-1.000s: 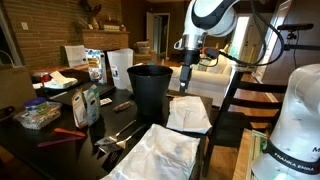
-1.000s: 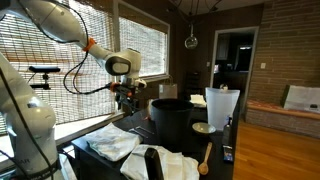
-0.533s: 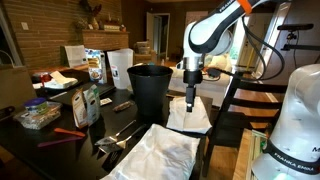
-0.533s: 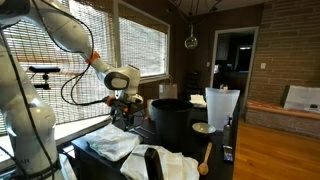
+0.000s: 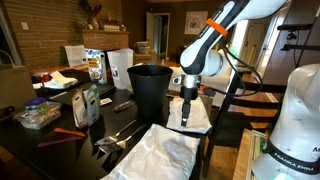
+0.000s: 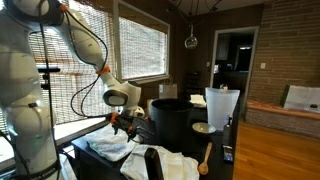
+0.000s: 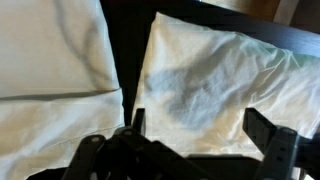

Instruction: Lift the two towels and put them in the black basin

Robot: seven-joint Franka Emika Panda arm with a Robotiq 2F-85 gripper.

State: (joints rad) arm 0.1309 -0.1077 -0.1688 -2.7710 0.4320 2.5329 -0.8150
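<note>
The larger towel (image 5: 155, 154) spreads out longer than the height of the black basin (image 5: 151, 94), so I expect its floppy end to hang outside the basin's rim when I carry it there.
Two white wrinkled towels lie on the dark table. The smaller towel (image 5: 190, 114) (image 6: 108, 147) (image 7: 210, 85) lies beside the black basin (image 5: 150, 90) (image 6: 170, 122). The larger towel (image 5: 160, 155) (image 6: 165, 163) (image 7: 50, 50) lies nearer the table's front. My gripper (image 5: 187, 116) (image 6: 121, 126) (image 7: 200, 135) is open, low over the larger towel, its fingers above the cloth. I cannot tell whether the fingertips touch it.
A white pitcher-like container (image 6: 219, 108), a bowl (image 6: 203, 128) and a wooden spoon (image 6: 205, 158) stand by the basin. White paper bags (image 5: 118, 66), cartons (image 5: 88, 103), utensils (image 5: 118, 132) and a food container (image 5: 38, 115) crowd the table's other side.
My gripper has come down from above rim height of the basin to just over the larger towel. The towels and basin have not moved.
</note>
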